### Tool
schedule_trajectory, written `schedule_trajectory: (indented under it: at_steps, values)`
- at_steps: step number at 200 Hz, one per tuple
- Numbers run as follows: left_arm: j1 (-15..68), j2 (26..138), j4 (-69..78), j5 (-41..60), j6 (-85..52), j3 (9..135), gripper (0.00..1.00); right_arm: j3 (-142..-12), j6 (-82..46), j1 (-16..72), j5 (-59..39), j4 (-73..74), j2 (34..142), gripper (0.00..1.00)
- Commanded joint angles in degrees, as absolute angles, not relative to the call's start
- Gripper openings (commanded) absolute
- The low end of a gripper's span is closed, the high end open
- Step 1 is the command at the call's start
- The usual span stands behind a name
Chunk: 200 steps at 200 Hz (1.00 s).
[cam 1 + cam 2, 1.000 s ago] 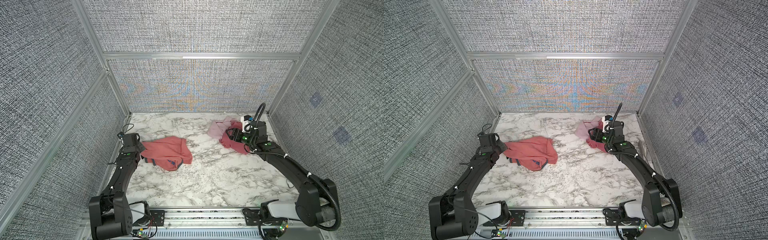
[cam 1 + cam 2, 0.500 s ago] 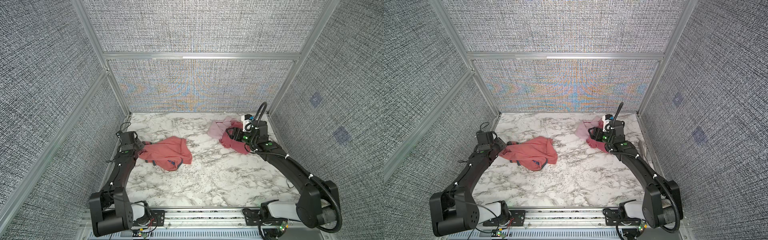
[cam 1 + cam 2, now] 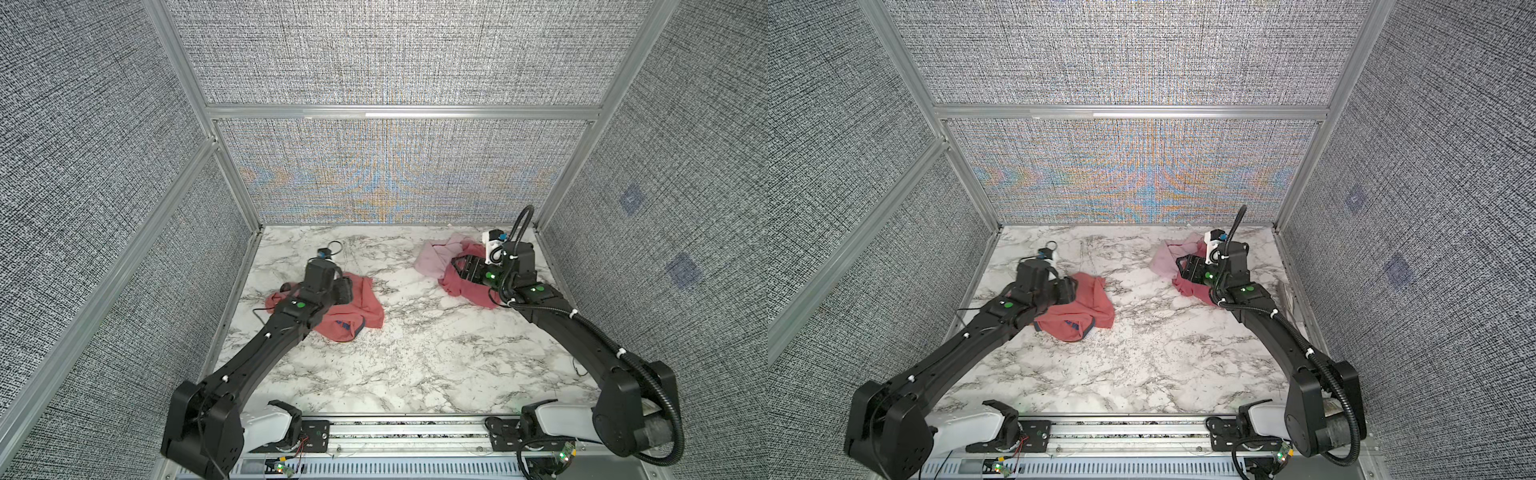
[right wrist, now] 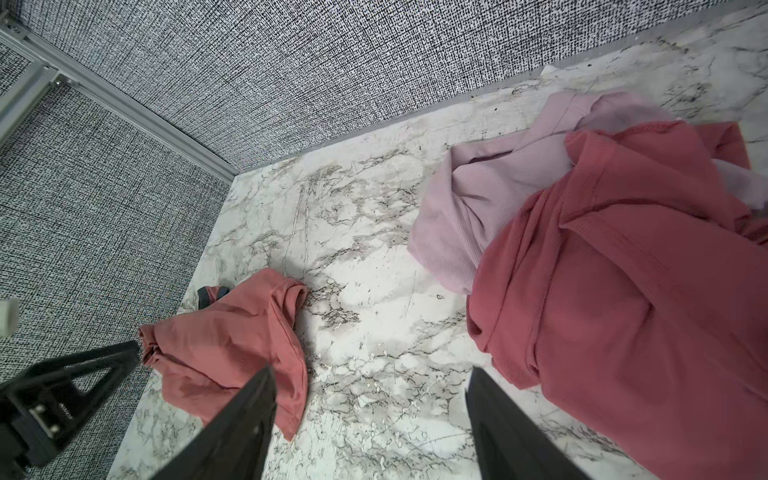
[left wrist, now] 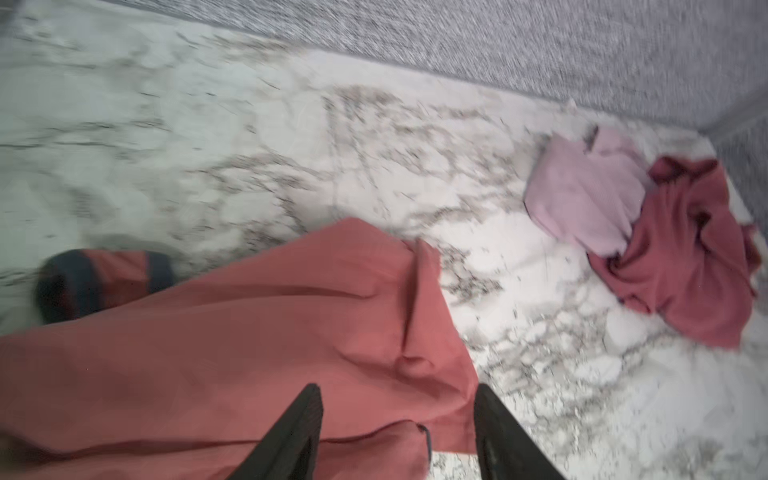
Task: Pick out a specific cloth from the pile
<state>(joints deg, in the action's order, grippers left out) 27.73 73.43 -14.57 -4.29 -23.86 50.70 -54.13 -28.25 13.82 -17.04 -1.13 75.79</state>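
The coral-pink cloth's edge (image 3: pixel 374 299) on the side toward the pile is lying clear on the marble, so my left gripper should keep going toward that edge (image 3: pixel 379 321) until its fingers are on both sides of it.
The cloth (image 3: pixel 365 305) (image 3: pixel 1096 303), coral-pink with grey-blue trim, lies crumpled on the left of the marble table (image 3: pixel 415 353). My left gripper (image 3: pixel 345 290) (image 3: pixel 1068 289) hovers over its right part. In the left wrist view the left gripper (image 5: pixel 397 388) is open, with the cloth (image 5: pixel 249 332) spread below both fingers and nothing pinched. My right gripper (image 3: pixel 459 266) (image 3: pixel 1183 266) is at the pile at the back right. In the right wrist view the right gripper (image 4: pixel 371 370) is open over bare marble, and the cloth (image 4: pixel 232 336) lies well apart from the pile.
The pile holds a pale pink cloth (image 3: pixel 432 259) (image 5: pixel 582 195) (image 4: pixel 478 199) and a rose-red cloth (image 3: pixel 465 289) (image 5: pixel 685 249) (image 4: pixel 623 291), partly overlapping near the back right corner. Grey fabric walls (image 3: pixel 395 166) with aluminium frames close in three sides.
My left gripper opened and let go of the cloth's left edge, then swung right so that it now sits over the cloth. The right arm has not moved.
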Motion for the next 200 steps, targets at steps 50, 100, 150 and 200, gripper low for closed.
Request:
schedule_trajectory:
  at_steps: [50, 100, 150, 200]
  values:
    - [39.5, 93.3, -14.7, -2.1, -19.0, 58.3, 0.61, -53.4, -27.7, 13.8, -16.8, -1.8, 73.7, 0.74]
    - [41.0, 101.0, -17.6, -4.0, -18.4, 61.7, 0.6, -51.6, -27.3, 13.8, -16.7, -1.5, 73.8, 0.74]
    - [42.3, 105.5, -20.5, -8.7, -18.3, 63.8, 0.57, -51.5, -27.3, 13.7, -16.9, -0.9, 74.6, 0.74]
    - [43.0, 110.1, -25.9, -12.7, -20.6, 67.2, 0.5, -51.5, -27.4, 13.7, -16.9, -0.4, 75.6, 0.74]
